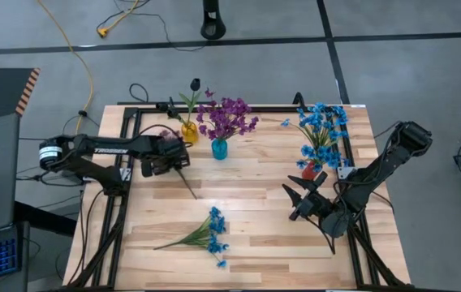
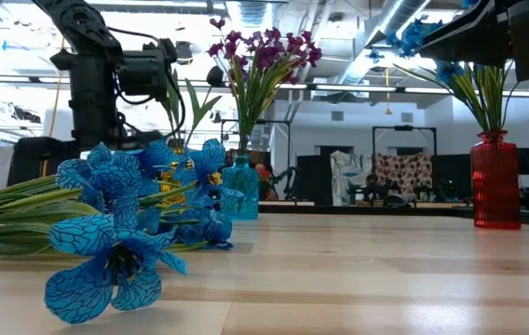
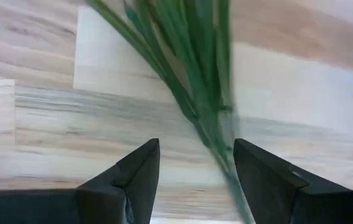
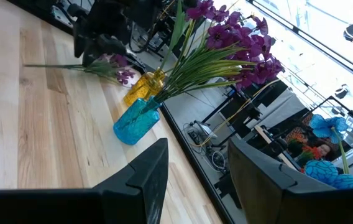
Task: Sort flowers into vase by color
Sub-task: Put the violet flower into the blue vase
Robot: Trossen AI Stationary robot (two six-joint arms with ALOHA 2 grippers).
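The purple flower's stems [image 3: 225, 165] lean toward one finger of my open left gripper, so next I line it up and close it where the leaves gather [image 3: 206, 118] before I lift.
A purple-blossomed flower sprig [image 1: 187, 183] lies on the table below my left gripper [image 1: 165, 160], its blossoms [image 4: 119, 74] near the yellow vase [image 1: 189, 130]. In the left wrist view the gripper [image 3: 195, 146] is open, with the green stems [image 3: 192, 93] running between its fingers. The yellow vase holds a dark flower. The blue vase [image 1: 219, 149] holds purple flowers and the red vase [image 1: 310, 171] holds blue ones. A bunch of blue flowers [image 1: 208, 234] lies near the table's front edge. My right gripper [image 1: 299, 199] waits open by the red vase. My left gripper points down over the purple sprig's stems [image 3: 221, 163], which lie on the table between its open fingers. The stems pass close by one finger [image 3: 257, 177]; I cannot tell whether they touch it.
The three vases stand along the table's far side. Bare wood lies between the two arms, in the table's middle. In the low view the blue bunch [image 2: 125, 233] fills the near left.
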